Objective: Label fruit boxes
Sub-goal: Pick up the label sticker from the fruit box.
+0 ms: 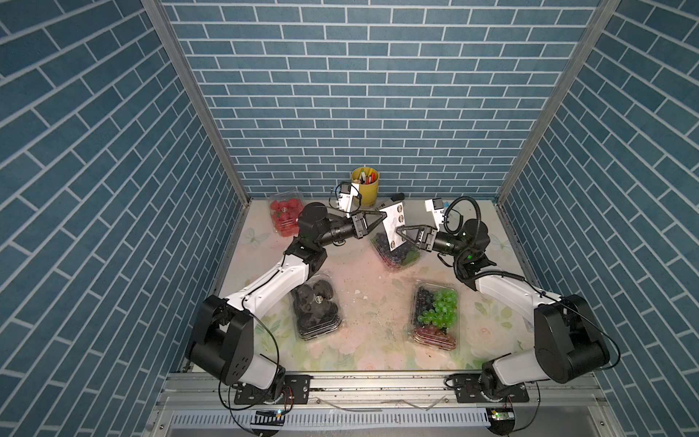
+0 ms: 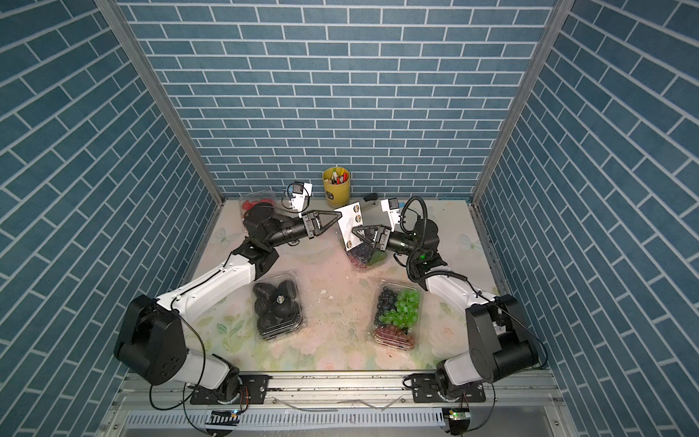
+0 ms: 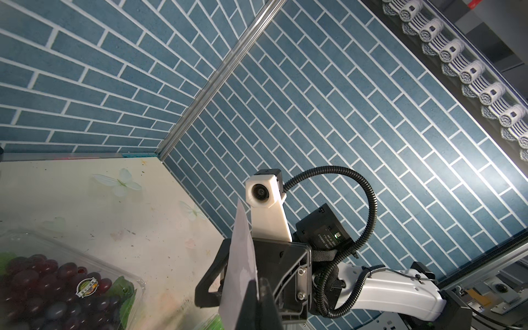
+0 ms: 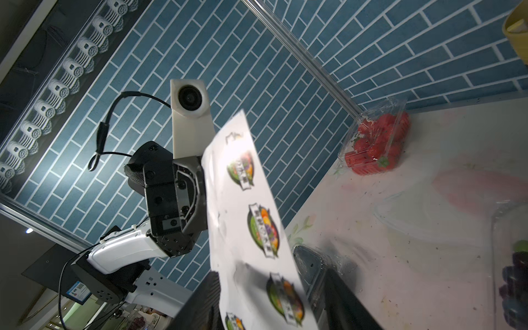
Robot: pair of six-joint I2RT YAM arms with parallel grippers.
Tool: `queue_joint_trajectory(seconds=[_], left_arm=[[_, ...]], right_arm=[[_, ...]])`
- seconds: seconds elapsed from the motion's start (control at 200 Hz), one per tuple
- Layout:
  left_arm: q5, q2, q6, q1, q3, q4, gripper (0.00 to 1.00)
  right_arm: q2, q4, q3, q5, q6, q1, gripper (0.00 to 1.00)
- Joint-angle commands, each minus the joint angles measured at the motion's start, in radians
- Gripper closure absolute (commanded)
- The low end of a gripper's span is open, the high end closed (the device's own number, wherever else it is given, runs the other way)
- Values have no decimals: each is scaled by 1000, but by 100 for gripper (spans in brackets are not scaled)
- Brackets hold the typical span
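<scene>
With my left gripper high on the sticker sheet (image 1: 387, 213), my right gripper next takes the sheet before my left gripper moves down to the lowest sticker (image 1: 393, 244).
A white sticker sheet (image 1: 393, 223) hangs upright in mid-air, above the dark-grape box (image 1: 397, 253). My left gripper (image 1: 384, 216) is shut on the sheet's upper edge; in the left wrist view its jaws (image 3: 258, 281) pinch the sheet (image 3: 240, 271). My right gripper (image 1: 397, 231) is open, one finger on each side of the sheet's lower part (image 4: 251, 217), with a gap showing. The strawberry box (image 1: 285, 215) sits at the back left. The black-fruit box (image 1: 316, 310) is front left and the mixed-grape box (image 1: 435, 319) front right. The dark-grape box lid (image 3: 57, 285) bears a round sticker (image 3: 87, 287).
A yellow pen cup (image 1: 365, 183) stands against the back wall, just behind the left wrist camera. A small black object (image 1: 395, 196) lies near it. Blue brick walls close in the table (image 1: 363, 287) on three sides. Crumbs dot the table's middle.
</scene>
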Motion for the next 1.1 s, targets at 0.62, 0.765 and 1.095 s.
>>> queue_joint_trajectory(seconds=[0.62,0.765,1.095], left_arm=[[10,30,-12,36,11,63,61],[-49,-11,-8,35,-72,84,54],[-91,5,-136,-49,-204,293,61]], right_arm=[[-80,60,-42,5,48,0,100],[-107,32,-60,80,49,-1,100],[-105,90,-72,135,100,-1,100]])
